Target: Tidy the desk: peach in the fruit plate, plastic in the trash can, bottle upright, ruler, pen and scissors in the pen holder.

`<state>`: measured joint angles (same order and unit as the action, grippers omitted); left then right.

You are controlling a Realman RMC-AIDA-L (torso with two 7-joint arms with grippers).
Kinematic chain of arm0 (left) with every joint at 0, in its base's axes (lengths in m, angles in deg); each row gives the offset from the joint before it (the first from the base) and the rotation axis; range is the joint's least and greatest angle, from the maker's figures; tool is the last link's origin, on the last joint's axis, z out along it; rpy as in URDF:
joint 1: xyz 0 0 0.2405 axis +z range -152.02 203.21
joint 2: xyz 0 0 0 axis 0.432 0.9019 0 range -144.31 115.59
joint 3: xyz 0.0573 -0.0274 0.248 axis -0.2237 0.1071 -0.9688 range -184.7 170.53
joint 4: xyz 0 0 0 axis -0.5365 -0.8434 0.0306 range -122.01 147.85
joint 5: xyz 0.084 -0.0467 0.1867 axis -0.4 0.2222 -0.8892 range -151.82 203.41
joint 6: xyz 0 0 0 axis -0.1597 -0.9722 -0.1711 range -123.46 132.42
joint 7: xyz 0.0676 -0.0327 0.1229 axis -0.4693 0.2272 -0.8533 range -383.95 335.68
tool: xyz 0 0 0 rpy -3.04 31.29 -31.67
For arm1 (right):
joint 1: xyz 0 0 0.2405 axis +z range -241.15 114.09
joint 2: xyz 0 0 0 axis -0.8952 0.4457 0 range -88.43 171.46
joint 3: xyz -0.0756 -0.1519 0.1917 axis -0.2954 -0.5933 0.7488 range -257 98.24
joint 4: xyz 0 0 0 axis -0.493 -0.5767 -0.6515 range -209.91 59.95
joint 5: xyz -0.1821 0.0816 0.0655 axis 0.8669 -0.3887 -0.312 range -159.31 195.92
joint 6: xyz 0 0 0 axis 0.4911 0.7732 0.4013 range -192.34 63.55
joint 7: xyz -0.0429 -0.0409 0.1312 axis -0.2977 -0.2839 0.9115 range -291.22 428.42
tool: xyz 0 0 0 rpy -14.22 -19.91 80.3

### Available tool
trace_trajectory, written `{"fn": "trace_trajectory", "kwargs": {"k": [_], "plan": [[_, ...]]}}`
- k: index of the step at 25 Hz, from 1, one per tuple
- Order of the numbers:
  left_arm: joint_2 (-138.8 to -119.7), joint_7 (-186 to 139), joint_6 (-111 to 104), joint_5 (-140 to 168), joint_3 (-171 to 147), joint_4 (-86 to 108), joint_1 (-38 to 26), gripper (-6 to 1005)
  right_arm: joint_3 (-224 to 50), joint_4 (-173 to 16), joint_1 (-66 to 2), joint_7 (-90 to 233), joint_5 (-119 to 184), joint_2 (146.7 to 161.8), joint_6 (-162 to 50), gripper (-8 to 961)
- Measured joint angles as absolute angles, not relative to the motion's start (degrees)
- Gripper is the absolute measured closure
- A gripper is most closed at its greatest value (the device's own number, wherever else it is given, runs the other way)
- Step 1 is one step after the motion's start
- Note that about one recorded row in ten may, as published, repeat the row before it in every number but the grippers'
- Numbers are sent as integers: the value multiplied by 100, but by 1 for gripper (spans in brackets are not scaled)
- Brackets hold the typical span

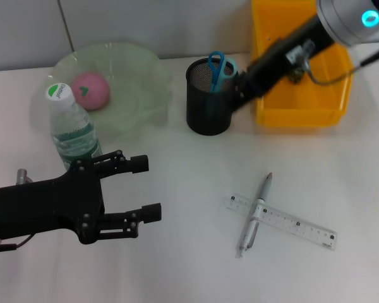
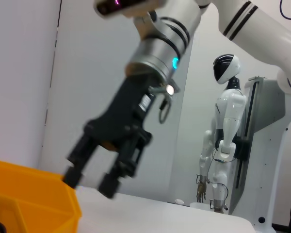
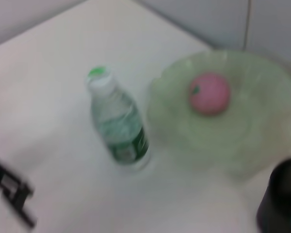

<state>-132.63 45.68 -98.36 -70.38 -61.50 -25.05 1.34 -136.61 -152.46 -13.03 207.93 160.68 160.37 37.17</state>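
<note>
The silver pen is lying on top of the ruler (image 1: 259,209), so the robot's right gripper should keep moving toward the silver pen's body (image 1: 257,213) until its fingers close around it.
The pink peach (image 1: 90,90) lies in the green fruit plate (image 1: 136,82) at the back left. The bottle (image 1: 72,129) stands upright in front of the plate. Blue-handled scissors (image 1: 216,68) stick out of the black mesh pen holder (image 1: 207,110). A silver pen (image 1: 256,213) lies across the clear ruler (image 1: 290,222) on the table at the front right. My right gripper (image 1: 239,88) is beside the holder's right rim and open; the left wrist view shows it (image 2: 88,182) empty. My left gripper (image 1: 150,188) hovers open near the front left, just in front of the bottle.
The yellow trash can (image 1: 303,107) stands at the back right, under my right arm. A grey wall runs along the table's far edge. The right wrist view shows the bottle (image 3: 119,128), the peach (image 3: 209,93) and the holder's edge (image 3: 283,204).
</note>
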Motion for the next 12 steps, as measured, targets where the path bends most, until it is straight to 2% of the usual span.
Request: {"fn": "trace_trajectory", "kwargs": {"k": [12], "plan": [[-13248, 4556, -9741, -7233, -6161, -2512, 159, 166, -14662, -14686, -1816, 20437, 16102, 16048, 3759, 228]]}}
